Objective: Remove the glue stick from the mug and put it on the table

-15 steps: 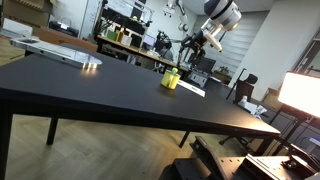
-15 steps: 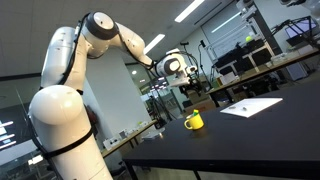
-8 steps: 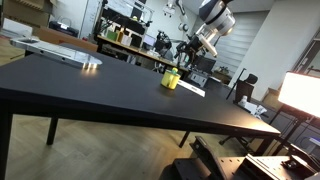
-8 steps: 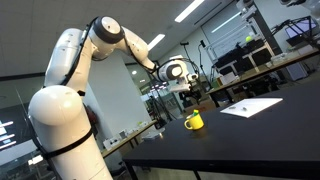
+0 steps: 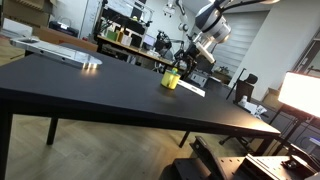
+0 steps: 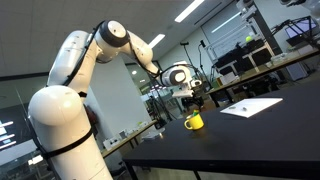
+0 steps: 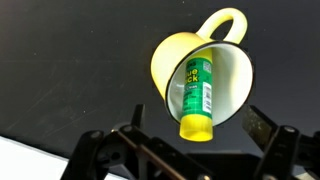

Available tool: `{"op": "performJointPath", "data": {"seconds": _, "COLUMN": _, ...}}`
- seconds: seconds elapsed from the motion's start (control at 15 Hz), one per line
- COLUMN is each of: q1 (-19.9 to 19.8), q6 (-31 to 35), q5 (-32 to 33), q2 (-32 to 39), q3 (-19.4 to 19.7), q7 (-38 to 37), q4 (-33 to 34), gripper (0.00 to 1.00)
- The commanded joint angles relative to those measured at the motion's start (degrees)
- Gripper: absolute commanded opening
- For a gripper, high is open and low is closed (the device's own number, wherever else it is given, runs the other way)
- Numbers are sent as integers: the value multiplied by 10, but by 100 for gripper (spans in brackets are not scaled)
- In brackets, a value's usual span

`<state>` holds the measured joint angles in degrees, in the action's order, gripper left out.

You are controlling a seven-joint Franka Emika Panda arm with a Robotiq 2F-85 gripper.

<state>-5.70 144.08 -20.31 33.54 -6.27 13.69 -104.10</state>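
Observation:
The glue stick's yellow cap tilts out beyond the mug's rim, so next I need to lower my gripper a little as I close it on the cap.
A small yellow mug stands on the black table, seen from above in the wrist view. A green glue stick with a yellow cap stands inside it and leans toward my gripper. My gripper is open, its fingers on either side of the stick's cap, just above the mug. In both exterior views the mug sits near the table's far edge with the gripper right above it.
A white sheet of paper lies on the table beside the mug, also seen in an exterior view. A flat light-coloured object lies at the table's far corner. Cluttered workbenches stand behind the table.
The arm has lowered, bringing the open gripper down toward the mug. The mug and glue stick have not moved.

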Motion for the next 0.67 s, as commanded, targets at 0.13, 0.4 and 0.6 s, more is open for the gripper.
{"op": "performJointPath", "data": {"seconds": 0.13, "q1": -8, "q6": 12, "q5": 5, "q2": 30, "q3": -11, "q7": -3, "q4": 25, "gripper": 60}}
{"op": "performJointPath", "data": {"seconds": 0.4, "q1": -7, "q6": 29, "q5": 11, "q2": 27, "q3": -14, "q7": 0, "q4": 23, "gripper": 31}}
{"op": "performJointPath", "data": {"seconds": 0.6, "q1": -6, "q6": 41, "q5": 16, "q2": 22, "q3": -15, "q7": 3, "q4": 20, "gripper": 14}}
